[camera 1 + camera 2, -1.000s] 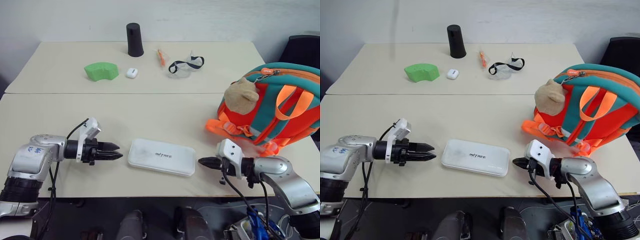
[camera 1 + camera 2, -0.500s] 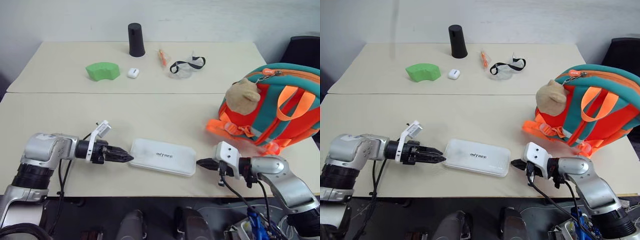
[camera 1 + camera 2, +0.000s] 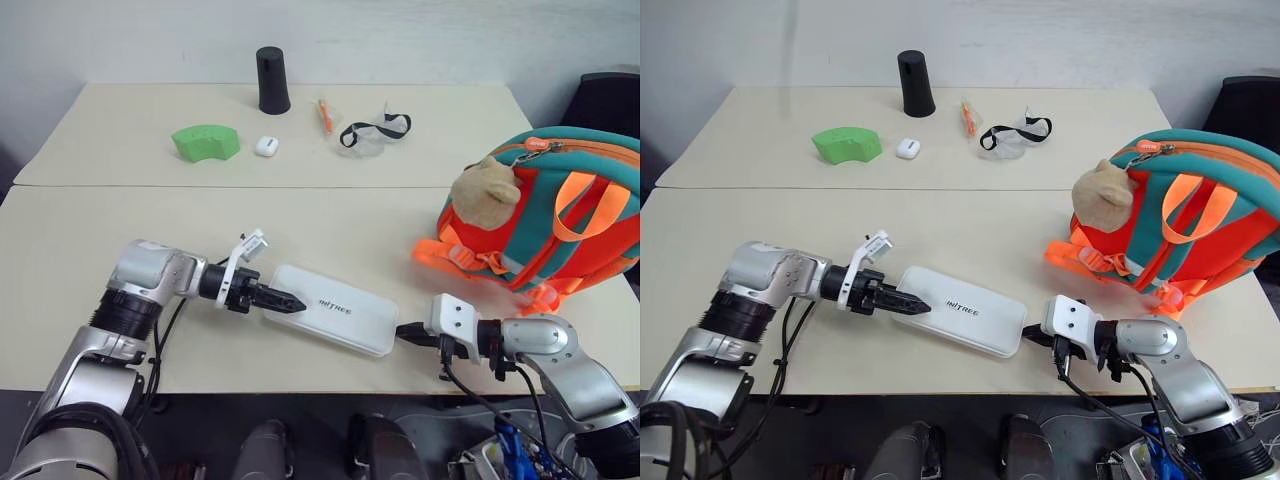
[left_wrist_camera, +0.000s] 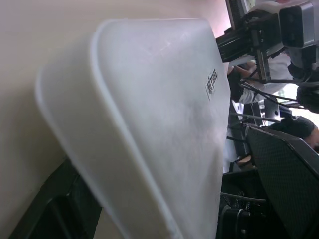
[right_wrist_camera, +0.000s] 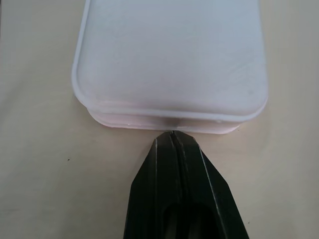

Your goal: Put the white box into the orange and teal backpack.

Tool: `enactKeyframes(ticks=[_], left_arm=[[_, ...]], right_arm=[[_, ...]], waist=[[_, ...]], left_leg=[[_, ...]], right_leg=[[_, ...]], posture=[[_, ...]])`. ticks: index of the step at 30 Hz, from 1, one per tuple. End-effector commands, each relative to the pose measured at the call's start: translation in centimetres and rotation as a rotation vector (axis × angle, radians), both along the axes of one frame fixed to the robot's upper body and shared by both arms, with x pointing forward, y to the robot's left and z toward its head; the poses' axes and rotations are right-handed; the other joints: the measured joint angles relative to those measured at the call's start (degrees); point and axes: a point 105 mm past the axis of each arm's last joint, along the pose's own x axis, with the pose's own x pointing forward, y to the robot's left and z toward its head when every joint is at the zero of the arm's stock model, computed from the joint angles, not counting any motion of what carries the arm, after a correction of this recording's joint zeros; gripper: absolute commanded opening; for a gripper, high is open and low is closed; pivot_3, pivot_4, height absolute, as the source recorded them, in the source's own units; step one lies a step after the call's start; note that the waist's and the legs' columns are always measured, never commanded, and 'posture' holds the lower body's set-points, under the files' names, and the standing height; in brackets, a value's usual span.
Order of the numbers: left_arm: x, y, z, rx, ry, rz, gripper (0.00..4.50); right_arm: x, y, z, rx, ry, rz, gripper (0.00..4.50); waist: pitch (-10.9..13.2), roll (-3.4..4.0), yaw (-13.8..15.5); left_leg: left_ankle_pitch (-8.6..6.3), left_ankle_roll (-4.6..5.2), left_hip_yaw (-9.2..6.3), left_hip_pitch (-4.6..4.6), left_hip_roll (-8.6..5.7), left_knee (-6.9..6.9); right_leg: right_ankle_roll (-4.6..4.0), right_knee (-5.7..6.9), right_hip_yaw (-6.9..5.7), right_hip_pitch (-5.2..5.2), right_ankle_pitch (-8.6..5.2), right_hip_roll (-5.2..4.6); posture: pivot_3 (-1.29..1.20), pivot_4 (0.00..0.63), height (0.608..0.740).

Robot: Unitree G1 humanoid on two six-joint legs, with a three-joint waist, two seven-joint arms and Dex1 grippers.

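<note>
The backpack is far from the white box (image 3: 330, 308) between the left gripper's fingers, so the robot's right gripper should move away from the box's end and pull the backpack closer (image 3: 535, 238).
The white box (image 3: 335, 312) lies flat near the table's front edge, its long side running left to right and slightly skewed. My left gripper (image 3: 288, 302) is open at the box's left end, with that end between its fingers; two dark fingers show (image 4: 159, 114) in the left wrist view, one on each side of the box. My right gripper (image 3: 404, 328) is shut, and its tip (image 5: 172, 133) touches the middle of the box's right end (image 5: 169, 59). The orange and teal backpack (image 3: 575, 215), with a tan plush bear (image 3: 486, 188) on it, stands at the right of the table.
At the far side of the table stand a green curved block (image 3: 204, 141), a tiny white case (image 3: 264, 146), a black cylinder (image 3: 271, 79), an orange pen (image 3: 322, 115) and clear goggles (image 3: 372, 130). The table's front edge (image 3: 300, 385) runs just below the box.
My left gripper has swung right from beside the box onto its left end and opened wider. The box has shifted a little right and turned. The right gripper stays shut at the right end.
</note>
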Motion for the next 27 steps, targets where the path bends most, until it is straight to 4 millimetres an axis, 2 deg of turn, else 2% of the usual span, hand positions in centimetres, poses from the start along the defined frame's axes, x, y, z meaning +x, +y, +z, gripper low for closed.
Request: enactKeyframes(ticks=[1, 3, 4, 6, 10, 13, 14, 18, 20, 23, 27], left_arm=[[0.2, -0.8, 0.9, -0.023, -0.025, -0.059, 4.38], [0.3, -1.0, 1.2, -0.032, -0.021, -0.072, 4.38], [0.2, -1.0, 1.3, -0.038, -0.020, -0.082, 3.99], [0.2, -1.0, 1.5, -0.044, -0.019, -0.095, 3.55], [0.3, -0.8, 1.8, -0.062, -0.025, -0.091, 2.35], [0.1, -0.4, 2.5, -0.104, -0.037, -0.088, 1.53], [0.0, -0.1, 2.9, -0.127, -0.044, -0.086, 1.38], [-0.7, 1.1, 5.2, -0.232, -0.087, -0.070, 1.32], [-1.5, 1.9, 6.8, -0.280, -0.134, -0.074, 1.32], [-3.5, 3.0, 8.6, -0.297, -0.240, -0.122, 1.32], [-6.0, 3.1, 10.4, -0.281, -0.363, -0.184, 1.32]], right_arm=[[-0.7, 0.2, -0.9, -0.009, 0.026, 0.019, 0.00], [-0.9, 0.2, -1.0, -0.008, 0.026, 0.022, 0.00], [-1.0, 0.3, -1.0, -0.005, 0.026, 0.022, 0.00], [-1.0, 0.4, -1.0, 0.002, 0.024, 0.020, 0.00], [-1.2, 0.4, -0.8, 0.020, 0.016, 0.008, 0.00], [-1.5, -0.1, 0.1, 0.053, 0.012, -0.034, 0.00], [-1.6, -0.5, 0.7, 0.082, 0.012, -0.063, 0.00], [-2.1, -2.8, 3.6, 0.204, 0.012, -0.205, 0.00], [-2.7, -5.0, 4.9, 0.257, 0.023, -0.307, 0.00], [-4.1, -8.3, 6.6, 0.358, 0.083, -0.434, 0.57], [-4.7, -11.6, 8.5, 0.453, 0.096, -0.550, 1.75]], waist=[[0.0, 0.00, 0.0], [0.0, 0.00, 0.0], [0.0, 0.00, 0.0], [0.0, 0.00, -0.1], [0.0, 0.00, -0.1], [0.0, 0.00, -0.1], [0.0, -0.01, 0.0], [0.0, -0.01, -0.2], [0.0, -0.02, -0.1], [0.0, -0.02, 0.0], [0.0, -0.02, 0.0]], left_leg=[[0.00, 0.00, 0.00, 0.00, 0.00, 0.00], [0.00, 0.00, 0.00, 0.00, 0.01, 0.00], [0.00, 0.00, 0.00, 0.00, 0.00, 0.01], [0.00, -0.01, 0.00, 0.00, 0.01, 0.01], [0.00, -0.01, 0.00, 0.00, 0.02, 0.02], [0.00, -0.01, -0.02, 0.00, 0.03, 0.04], [0.00, -0.01, -0.02, -0.01, 0.03, 0.05], [0.00, 0.00, -0.07, -0.11, 0.05, 0.10], [0.00, 0.00, -0.08, -0.14, 0.08, 0.13], [-0.01, -0.01, -0.19, -0.18, 0.10, 0.11], [-0.02, 0.02, -0.21, -0.19, 0.08, 0.07]], right_leg=[[0.00, 0.00, 0.00, 0.00, 0.00, 0.00], [0.00, -0.01, 0.00, 0.00, 0.00, 0.00], [0.00, 0.00, 0.00, 0.00, 0.00, 0.01], [0.00, -0.01, 0.00, 0.00, 0.00, -0.01], [0.00, -0.01, 0.01, 0.00, 0.00, -0.02], [0.00, 0.00, 0.01, 0.01, 0.00, -0.04], [0.00, -0.01, 0.01, 0.01, 0.00, -0.07], [0.00, 0.01, 0.00, -0.06, 0.00, -0.15], [0.00, 0.01, 0.00, -0.06, 0.00, -0.17], [0.00, -0.05, -0.05, -0.04, 0.00, -0.19], [0.00, -0.09, -0.04, -0.02, 0.00, -0.23]], posture=[[0.00, 0.150, 0.740], [0.00, 0.150, 0.740], [0.00, 0.150, 0.740], [0.00, 0.150, 0.740], [0.00, 0.150, 0.740], [0.00, 0.150, 0.740], [0.00, 0.150, 0.740], [0.00, 0.150, 0.740], [0.00, 0.150, 0.740], [0.00, 0.150, 0.740], [0.00, 0.150, 0.740]])
